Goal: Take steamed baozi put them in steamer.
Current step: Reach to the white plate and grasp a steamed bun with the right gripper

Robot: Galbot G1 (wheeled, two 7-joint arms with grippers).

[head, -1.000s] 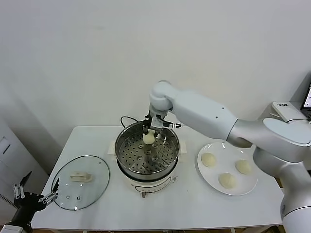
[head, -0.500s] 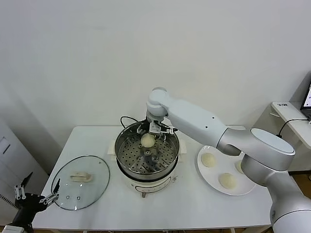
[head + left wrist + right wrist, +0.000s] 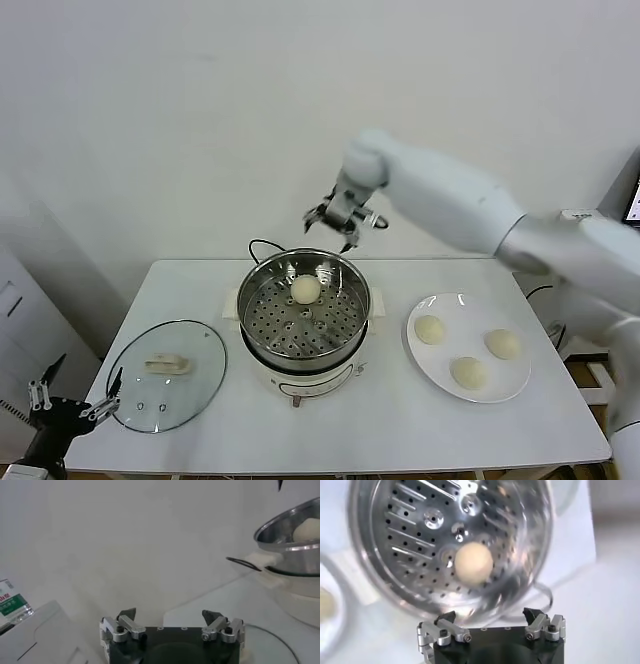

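Note:
My right gripper keeps moving toward the plate's baozi [image 3: 430, 330] nearest the steamer, because it lies apart from its neighbours, until the gripper's open fingers are on both sides of that baozi.
One cream-white baozi [image 3: 305, 289] lies in the shiny perforated steamer [image 3: 262, 288] on its white cooker base; it also shows in the right wrist view [image 3: 473, 563] inside the steamer [image 3: 410, 540]. Three more baozi [image 3: 429, 329] [image 3: 501, 343] [image 3: 467, 372] sit on the white plate [image 3: 434, 380] to the right. My right gripper [image 3: 345, 216] is open and empty, raised above the steamer's far rim. Its jaws [image 3: 490, 621] stand wide apart. My left gripper [image 3: 72, 400] is held up at the table's left front corner, open and empty [image 3: 172, 621].
A round glass lid [image 3: 165, 375] with a white handle lies on the table left of the steamer. A black cord [image 3: 262, 245] runs behind the cooker. A white wall stands close behind the table. A side table [image 3: 590, 232] is at the far right.
My right gripper let go of the baozi in the steamer, then rose up and back out of the basket. The baozi stays on the perforated bottom. The left arm has not moved.

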